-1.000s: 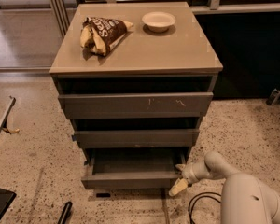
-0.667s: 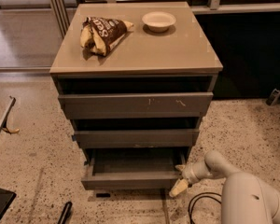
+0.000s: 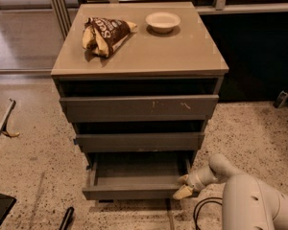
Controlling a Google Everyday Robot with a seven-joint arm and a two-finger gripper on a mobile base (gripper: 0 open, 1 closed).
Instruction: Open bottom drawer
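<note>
The bottom drawer is only partly out, with the robot's gripper at its front corner (image 3: 175,192), so next the gripper opens, reaches in behind the front (image 3: 170,180) and pulls the drawer out further.
The bottom drawer (image 3: 134,191) of the grey cabinet is pulled out, and its shallow grey box interior shows. Its plain dark-grey front faces me near the floor. My gripper (image 3: 184,186) is at the drawer's right front corner, at the end of the white arm that comes in from the lower right. One pale fingertip (image 3: 182,192) lies against the outer front face at the corner. The other fingertip (image 3: 184,178) sits just behind the front, at the drawer's right side.
Above are the middle drawer (image 3: 139,141) and the tall top drawer (image 3: 137,108) with pale scratch marks, both slightly out. A chip bag (image 3: 104,34) and a white bowl (image 3: 162,21) rest on the cabinet top (image 3: 182,51). A black cable (image 3: 204,207) lies on the speckled floor.
</note>
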